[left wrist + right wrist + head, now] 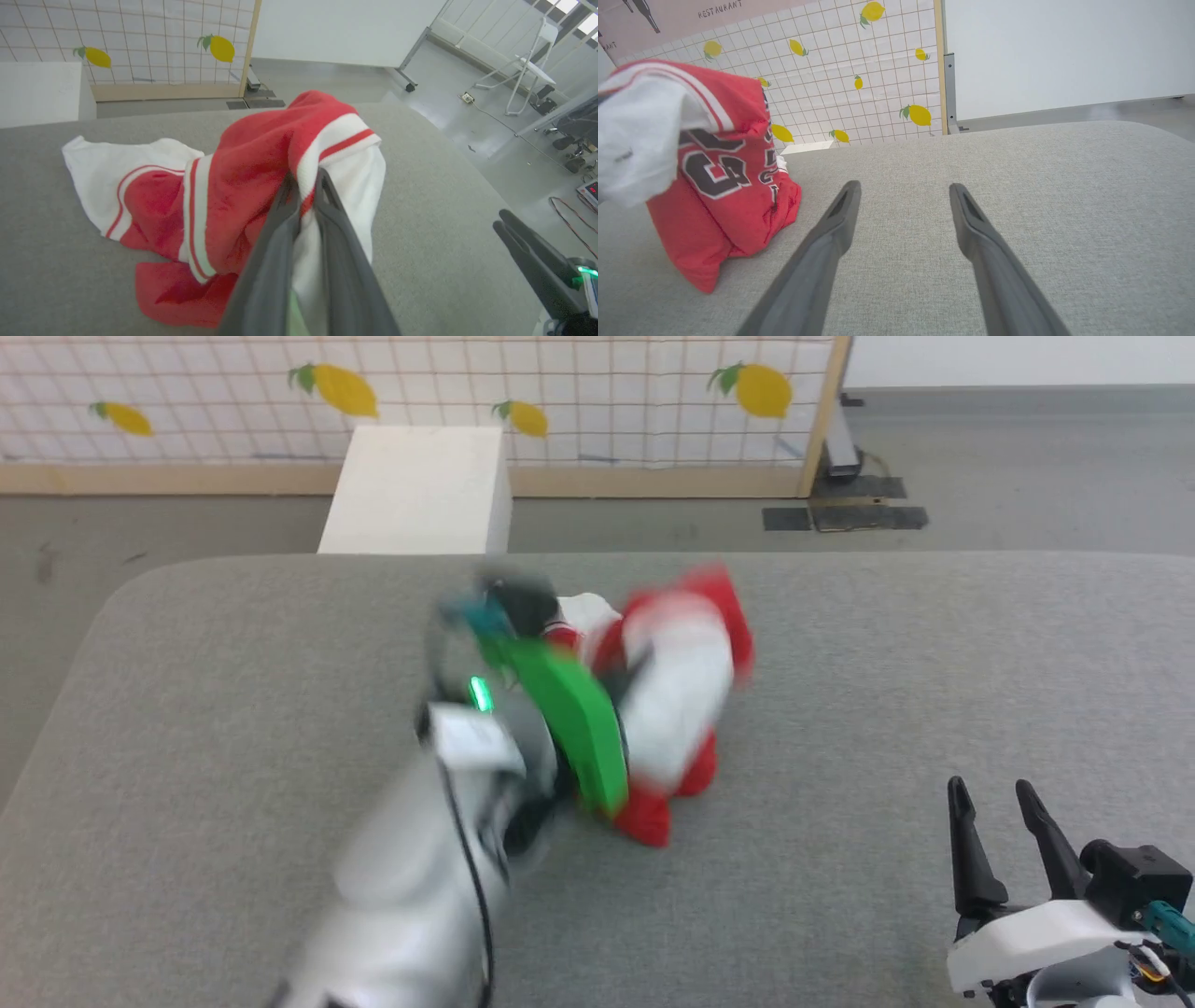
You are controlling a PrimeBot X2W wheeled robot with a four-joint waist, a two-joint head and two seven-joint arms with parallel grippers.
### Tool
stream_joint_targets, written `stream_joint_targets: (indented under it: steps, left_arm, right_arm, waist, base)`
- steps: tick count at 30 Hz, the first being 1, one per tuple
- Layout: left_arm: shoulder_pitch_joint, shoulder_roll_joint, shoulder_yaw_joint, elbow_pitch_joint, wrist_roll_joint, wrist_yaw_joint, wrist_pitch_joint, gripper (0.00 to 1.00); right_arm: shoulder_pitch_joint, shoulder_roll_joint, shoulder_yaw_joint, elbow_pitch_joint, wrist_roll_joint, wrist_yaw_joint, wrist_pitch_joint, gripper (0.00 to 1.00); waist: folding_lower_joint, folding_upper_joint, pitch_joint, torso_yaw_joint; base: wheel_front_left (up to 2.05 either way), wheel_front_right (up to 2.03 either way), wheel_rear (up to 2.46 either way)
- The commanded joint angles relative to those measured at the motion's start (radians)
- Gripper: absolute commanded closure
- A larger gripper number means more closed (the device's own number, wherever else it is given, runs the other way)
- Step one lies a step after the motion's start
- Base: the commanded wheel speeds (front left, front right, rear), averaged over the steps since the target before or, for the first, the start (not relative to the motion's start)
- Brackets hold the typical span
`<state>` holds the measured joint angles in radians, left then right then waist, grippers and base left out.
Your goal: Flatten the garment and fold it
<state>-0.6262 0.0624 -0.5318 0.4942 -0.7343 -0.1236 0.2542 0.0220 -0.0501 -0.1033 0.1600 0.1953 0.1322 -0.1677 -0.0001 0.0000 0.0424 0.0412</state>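
The garment's red body is hanging in bunched folds (726, 227), so the garment will spread out from sleeve to sleeve but stay wrinkled when I pull the white sleeve (677, 693).
The garment (681, 672), a red jersey with white sleeves and striped trim, is bunched up in the middle of the grey table (233, 709). My left gripper (306, 179) is shut on a white, red-striped edge of the garment (243, 177) and holds that part raised while the rest trails on the table. In the head view the left gripper (630, 686) is blurred against the cloth. The garment (724, 186) shows dark, white-edged lettering in the right wrist view. My right gripper (994, 793) stands open over bare table at the lower right, apart from the cloth; its fingers (840, 210) hold nothing.
A white box (420, 490) stands just beyond the table's far edge. Behind it runs a tiled partition with lemons (560, 383). The table's rounded right edge (448, 140) drops to the floor, where cables and a folding chair (528, 70) stand.
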Motion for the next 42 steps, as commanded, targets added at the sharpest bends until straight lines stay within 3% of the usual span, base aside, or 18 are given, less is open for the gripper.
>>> stream_joint_targets:
  steps: [1, 5, 6, 7, 8, 13, 18, 26, 29, 36, 42]
  left_arm:
    - [0.043, -0.004, -0.025, 0.014, -0.017, -0.006, 0.021, 1.00]
    - [0.143, -0.009, -0.119, 0.057, -0.043, 0.029, 0.136, 1.00]
    - [0.157, -0.010, -0.135, 0.061, -0.047, 0.037, 0.163, 0.77]
    - [0.171, -0.010, -0.147, 0.058, -0.056, 0.046, 0.185, 0.16]
    - [0.180, -0.011, -0.152, 0.053, -0.065, 0.053, 0.198, 0.00]
    - [0.187, -0.011, -0.105, -0.031, -0.126, 0.080, 0.174, 0.00]
    - [0.152, 0.013, 0.019, -0.142, -0.154, 0.100, 0.040, 0.00]
    - [0.194, 0.177, 0.136, -0.243, 0.048, 0.130, -0.355, 0.00]
    - [0.249, 0.227, 0.164, -0.250, 0.134, 0.181, -0.471, 0.00]
    - [0.433, 0.265, 0.244, -0.341, 0.243, 0.268, -0.515, 0.00]
    - [0.592, 0.231, 0.312, -0.415, 0.270, 0.286, -0.516, 0.00]
  right_arm:
    - [0.001, 0.000, 0.003, 0.001, 0.009, -0.002, -0.006, 0.00]
    - [0.000, 0.000, 0.005, 0.004, 0.013, -0.002, -0.008, 0.00]
    - [0.001, 0.000, 0.004, 0.005, 0.014, -0.002, -0.009, 0.00]
    - [0.003, 0.000, 0.004, 0.007, 0.015, -0.002, -0.010, 0.00]
    - [0.005, 0.000, 0.004, 0.007, 0.016, -0.002, -0.010, 0.00]
    - [0.014, 0.000, 0.000, 0.014, 0.021, -0.002, -0.012, 0.00]
    - [0.017, 0.000, -0.001, 0.016, 0.025, -0.002, -0.008, 0.00]
    - [0.032, 0.000, 0.012, 0.016, 0.019, -0.002, 0.023, 0.00]
    - [0.044, 0.000, 0.021, 0.012, 0.016, -0.002, 0.040, 0.00]
    - [0.054, 0.000, 0.064, -0.021, -0.007, -0.002, 0.159, 0.00]
    - [0.050, 0.000, 0.176, -0.060, 0.007, -0.002, 0.421, 0.00]
  waist:
    - [0.0001, 0.0000, -0.003, -0.013]
    - [0.0001, 0.0000, -0.004, -0.016]
    - [0.0001, 0.0000, -0.005, -0.015]
    - [0.0001, 0.0000, -0.008, -0.012]
    - [0.0001, 0.0000, -0.009, -0.010]
    - [0.0001, 0.0000, -0.024, 0.013]
    - [0.0001, 0.0000, -0.042, 0.031]
    - [0.0001, 0.0000, -0.066, 0.045]
    - [0.0001, 0.0000, -0.073, 0.048]
    - [0.0001, 0.0000, -0.076, 0.044]
    - [0.0001, 0.0000, -0.065, 0.049]
  base:
    - [0.00, 0.00, 0.00]
    - [0.00, 0.00, 0.00]
    - [0.00, 0.00, 0.00]
    - [0.00, 0.00, 0.00]
    - [0.00, 0.00, 0.00]
    - [0.00, 0.00, 0.00]
    - [0.00, 0.00, 0.00]
    - [0.00, 0.00, 0.00]
    - [0.00, 0.00, 0.00]
    - [0.00, 0.00, 0.00]
    - [0.00, 0.00, 0.00]
